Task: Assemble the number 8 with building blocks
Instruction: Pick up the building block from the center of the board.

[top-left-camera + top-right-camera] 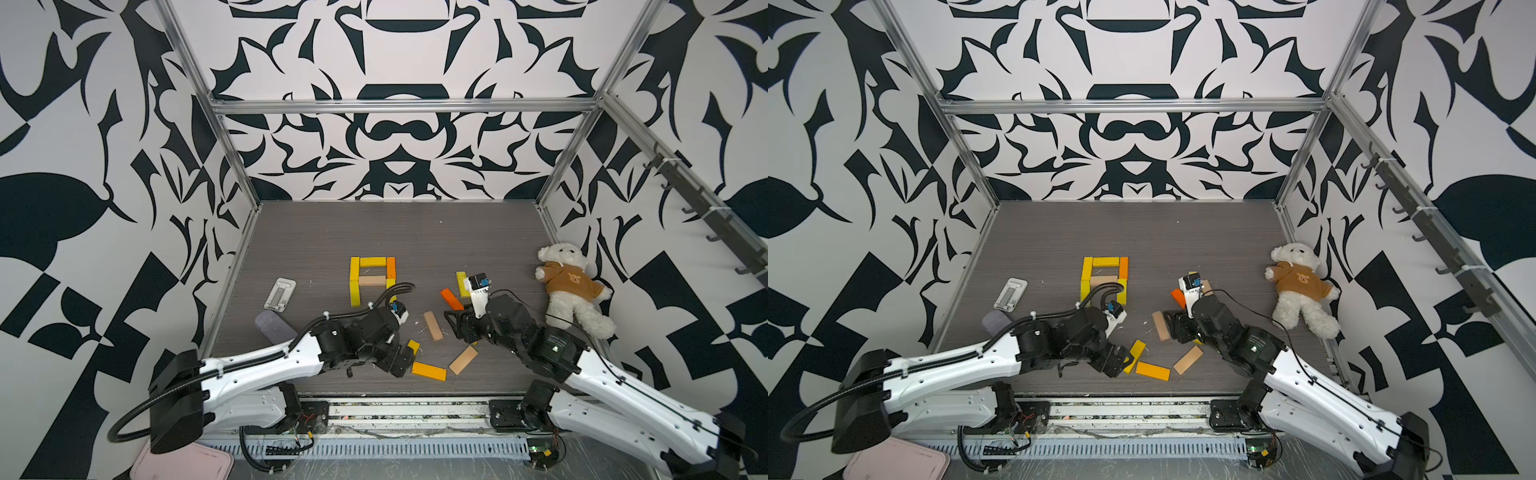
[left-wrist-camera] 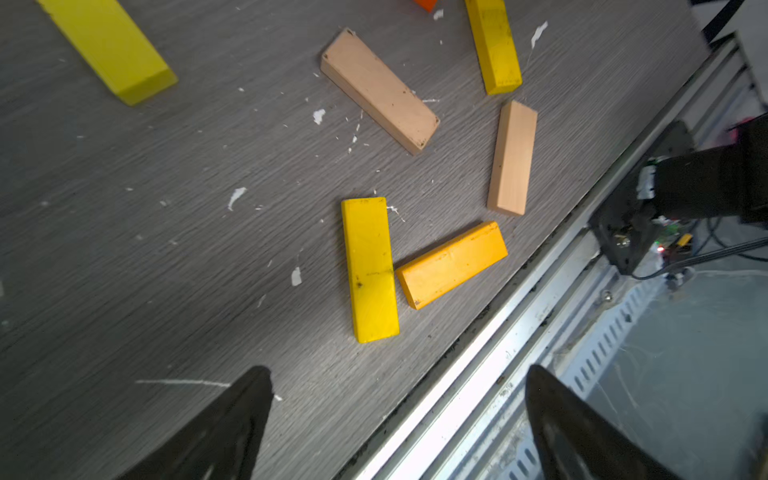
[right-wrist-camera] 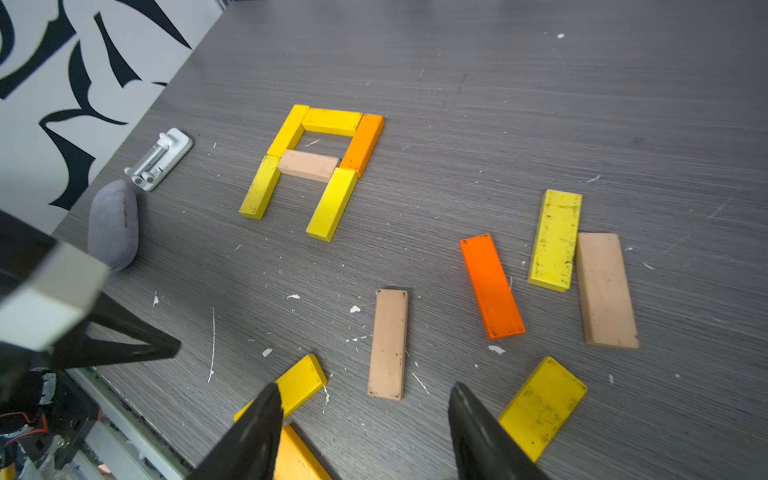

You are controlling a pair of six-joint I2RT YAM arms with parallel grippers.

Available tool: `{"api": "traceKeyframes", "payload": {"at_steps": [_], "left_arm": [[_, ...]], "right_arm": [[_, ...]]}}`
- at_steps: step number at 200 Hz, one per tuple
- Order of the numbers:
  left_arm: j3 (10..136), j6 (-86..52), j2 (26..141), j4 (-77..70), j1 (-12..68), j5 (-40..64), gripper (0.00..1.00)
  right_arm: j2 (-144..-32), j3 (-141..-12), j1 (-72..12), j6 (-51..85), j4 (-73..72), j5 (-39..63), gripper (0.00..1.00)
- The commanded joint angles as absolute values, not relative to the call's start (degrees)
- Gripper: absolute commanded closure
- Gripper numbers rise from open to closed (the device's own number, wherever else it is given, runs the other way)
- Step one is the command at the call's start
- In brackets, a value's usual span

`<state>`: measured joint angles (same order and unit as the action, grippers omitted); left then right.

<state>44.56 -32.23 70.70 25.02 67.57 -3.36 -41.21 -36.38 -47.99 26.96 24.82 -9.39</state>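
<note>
The yellow block rests against the orange-yellow block's end (image 2: 405, 286), so my left gripper should grab the yellow block (image 2: 371, 269) and place it clear, closer to the yellow legs.
Several building blocks form a partial figure (image 1: 372, 277) (image 3: 308, 165) mid-table: a closed upper square of yellow, orange and tan planks with two yellow legs below it. Loose blocks lie near the front: a yellow one (image 2: 370, 270) touching an orange-yellow one (image 2: 451, 266), two tan ones (image 2: 380, 91) (image 2: 512, 158), a red-orange one (image 3: 492, 286). My left gripper (image 2: 399, 372) (image 1: 401, 361) hangs open over the table's front edge, just short of the yellow block. My right gripper (image 3: 365, 387) (image 1: 455, 320) is open and holds nothing, with a tan block (image 3: 388, 345) lying just beyond its gap.
A white teddy bear (image 1: 569, 286) lies by the right wall. A grey pebble-shaped pad (image 1: 275, 326) and a small white device (image 1: 281, 294) sit at the left edge. A metal rail (image 1: 407, 405) runs along the table's front.
</note>
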Motion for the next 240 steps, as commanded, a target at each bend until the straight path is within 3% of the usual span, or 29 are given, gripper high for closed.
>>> {"api": "traceKeyframes", "payload": {"at_steps": [1,46,74,124,240], "left_arm": [[49.6,-35.8,78.3,24.6,70.5,-8.8,0.07],[58.4,-36.9,91.1,30.9,72.7,-12.9,0.14],[60.4,-37.4,94.1,33.3,72.7,-13.7,0.28],[61.8,-39.0,97.1,36.4,71.8,-14.4,0.37],[62.9,-38.9,100.8,35.2,69.7,-12.9,0.49]], "right_arm": [[-38.2,-35.8,-47.8,26.7,28.6,-12.8,0.33],[-34.0,-35.6,-47.8,27.0,31.4,-13.3,0.33],[-31.9,-35.4,-47.8,27.2,32.4,-13.6,0.34],[-30.7,-34.9,-47.8,27.7,32.8,-13.8,0.35],[-30.9,-34.6,-47.8,27.9,32.6,-13.8,0.35]]}}
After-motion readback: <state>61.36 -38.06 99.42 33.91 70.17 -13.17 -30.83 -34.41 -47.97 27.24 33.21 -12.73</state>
